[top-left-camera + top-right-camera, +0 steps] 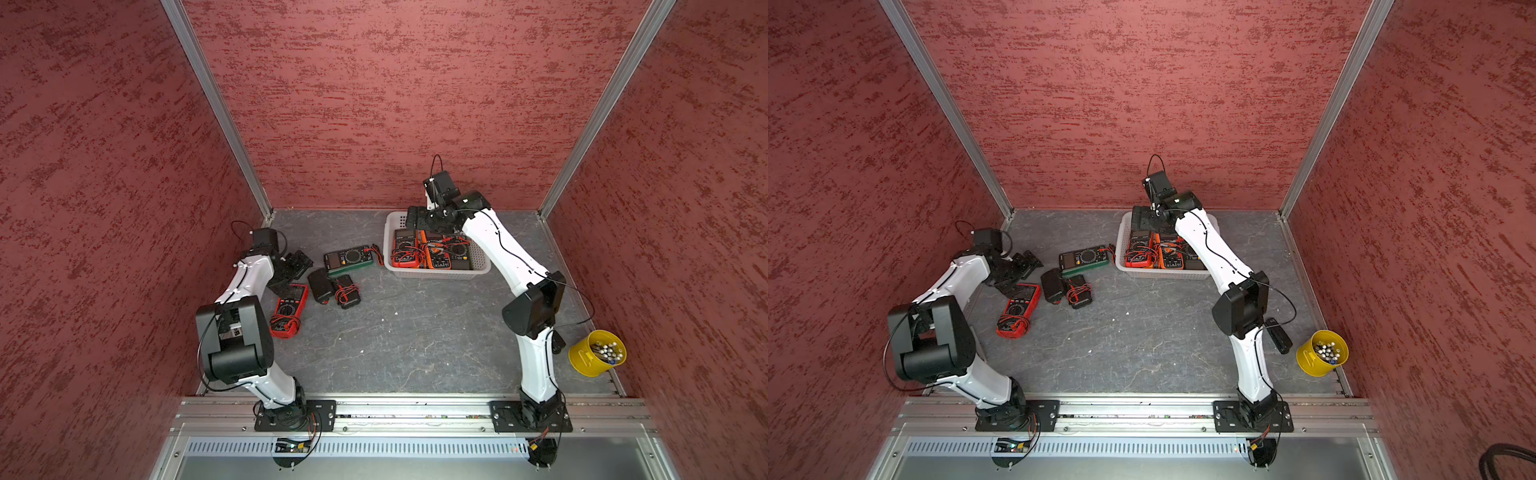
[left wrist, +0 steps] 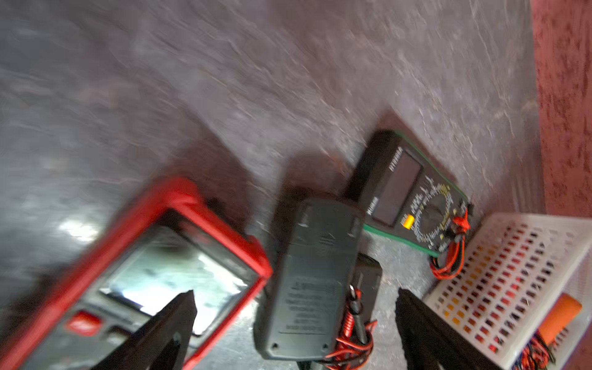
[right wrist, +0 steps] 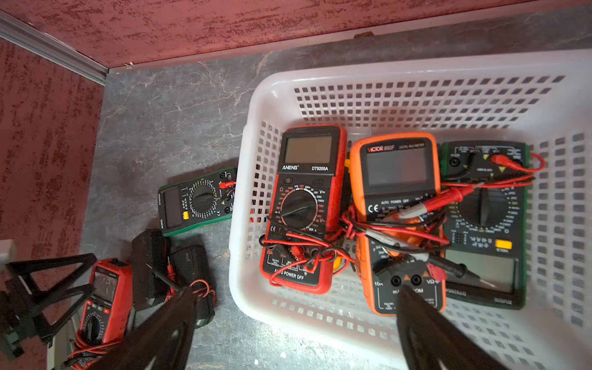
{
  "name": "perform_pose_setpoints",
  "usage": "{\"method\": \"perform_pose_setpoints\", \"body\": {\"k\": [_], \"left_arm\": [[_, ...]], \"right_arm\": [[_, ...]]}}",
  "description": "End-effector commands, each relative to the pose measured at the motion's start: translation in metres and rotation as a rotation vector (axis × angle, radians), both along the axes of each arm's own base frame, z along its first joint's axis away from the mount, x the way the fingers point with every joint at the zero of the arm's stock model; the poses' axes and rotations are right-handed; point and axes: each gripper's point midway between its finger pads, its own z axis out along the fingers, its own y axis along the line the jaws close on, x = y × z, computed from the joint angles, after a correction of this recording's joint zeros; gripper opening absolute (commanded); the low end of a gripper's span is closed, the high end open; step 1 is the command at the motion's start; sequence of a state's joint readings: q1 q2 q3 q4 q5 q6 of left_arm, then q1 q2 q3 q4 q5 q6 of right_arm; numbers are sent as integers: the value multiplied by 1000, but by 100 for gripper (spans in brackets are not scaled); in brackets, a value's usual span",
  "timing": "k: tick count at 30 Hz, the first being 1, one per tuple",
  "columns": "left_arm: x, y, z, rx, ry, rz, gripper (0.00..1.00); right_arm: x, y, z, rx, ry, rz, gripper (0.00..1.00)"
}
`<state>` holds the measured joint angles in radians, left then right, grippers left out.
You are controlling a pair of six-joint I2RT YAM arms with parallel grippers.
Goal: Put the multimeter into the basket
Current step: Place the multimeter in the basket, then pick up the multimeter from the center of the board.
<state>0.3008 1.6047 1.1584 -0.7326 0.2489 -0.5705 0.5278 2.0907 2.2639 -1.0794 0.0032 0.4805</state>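
My left gripper should back away from the red multimeter's top end, since it lies slanted under one finger of the gripper, and straddle its body squarely before grasping.
The white perforated basket stands at the back right. Three multimeters lie in it: red, orange and dark green, with tangled leads. Left of it on the table lie a green multimeter, a red one and two black ones face down. My right gripper hangs open and empty over the basket's far left corner. My left gripper is open and empty beside the red multimeter's top end.
A yellow cup filled with small items stands at the right edge near the right arm's base. Red walls close in the left, back and right sides. A metal rail runs along the front.
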Motion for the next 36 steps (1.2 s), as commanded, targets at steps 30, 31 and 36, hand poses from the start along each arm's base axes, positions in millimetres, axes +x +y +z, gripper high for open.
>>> {"method": "perform_pose_setpoints", "body": {"k": [30,31,36], "left_arm": [[-63,36,-34,23,128,324,100],[-63,32,-36,22,137,312,100],[-70,4,-40,-16,163,259,100]], "right_arm": [[-29,-15,29,-17,-109,21,99],[-30,-15,28,-14,-108,22,99],[-33,-15,24,-10,-99,24,99]]}}
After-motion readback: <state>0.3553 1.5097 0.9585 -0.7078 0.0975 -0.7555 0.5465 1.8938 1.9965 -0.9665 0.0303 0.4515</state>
